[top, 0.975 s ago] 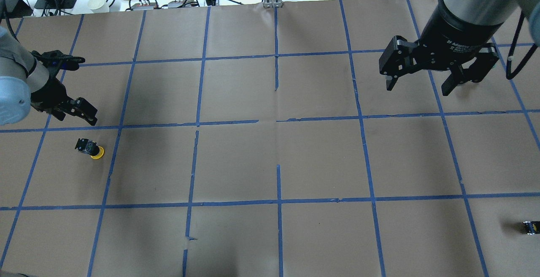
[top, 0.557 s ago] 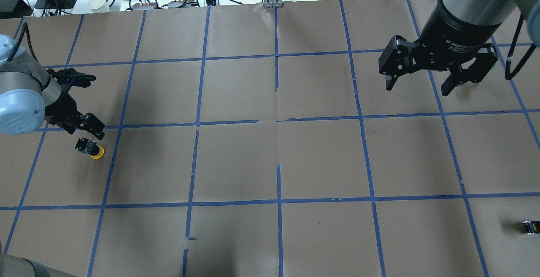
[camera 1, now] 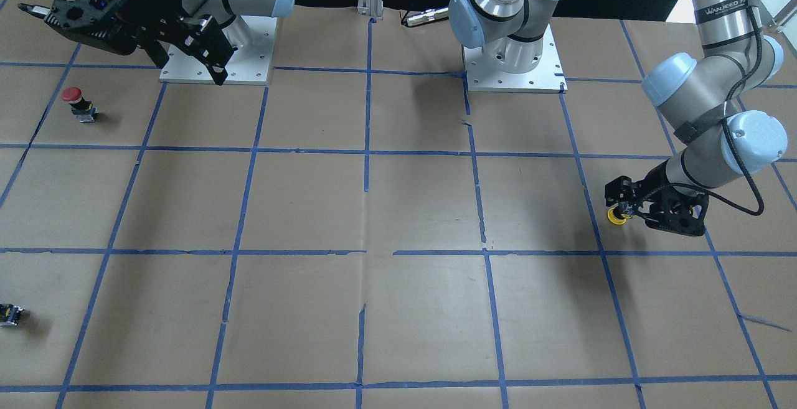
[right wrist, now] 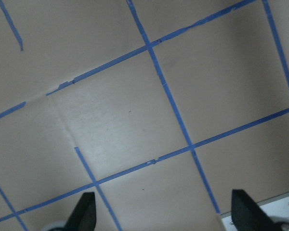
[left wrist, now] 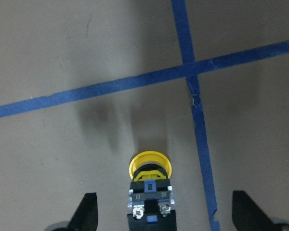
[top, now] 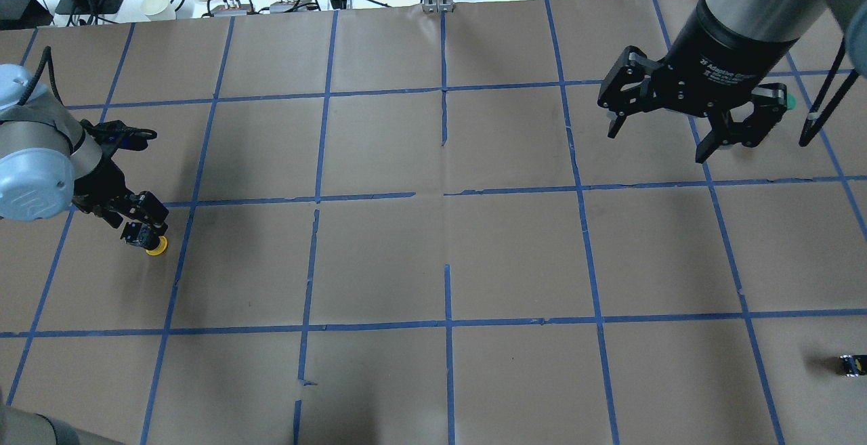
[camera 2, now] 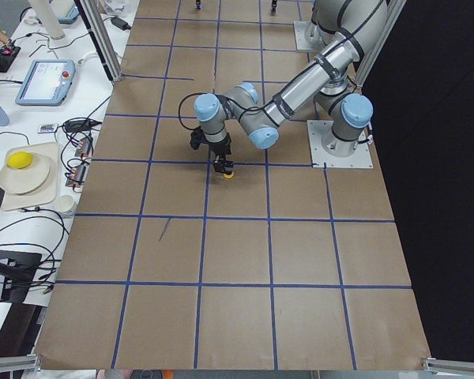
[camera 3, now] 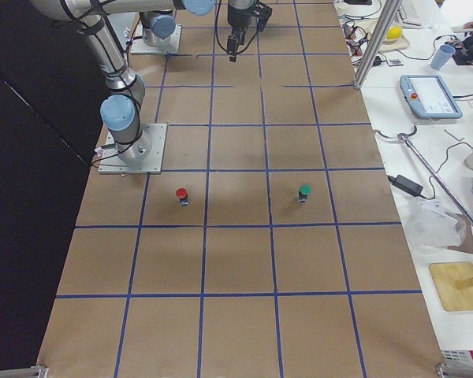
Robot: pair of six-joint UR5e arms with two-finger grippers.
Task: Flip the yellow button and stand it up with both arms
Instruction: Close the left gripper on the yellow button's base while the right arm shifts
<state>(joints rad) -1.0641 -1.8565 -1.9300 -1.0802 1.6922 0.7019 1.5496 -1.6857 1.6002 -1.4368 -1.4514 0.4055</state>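
The yellow button's cap (left wrist: 150, 156) will come along with the body, still attached, when I lift the body, because the black neck (left wrist: 151, 169) fits snugly between cap and body.
The yellow button (top: 150, 240) lies on its side on the brown paper at the table's left, its cap pointing away from the arm. It also shows in the front view (camera 1: 617, 216), the left side view (camera 2: 227, 170) and the left wrist view (left wrist: 150, 185). My left gripper (top: 139, 223) is open and low over it, with a finger on each side of the black body and a gap to both. It also shows in the left wrist view (left wrist: 166, 214). My right gripper (top: 657, 141) is open and empty, held high over the far right.
A red-capped button (camera 1: 75, 101) stands near the right arm's base. A green-capped button (camera 3: 304, 191) stands beside it in the right side view. The red-capped button's small black body (top: 852, 365) lies at the near right edge, its cap out of frame. Cables and dishes sit beyond the table's far edge.
My left gripper has come down and forward from behind the yellow button, and its fingers now straddle the body. My right gripper has turned slightly and shifted a little.
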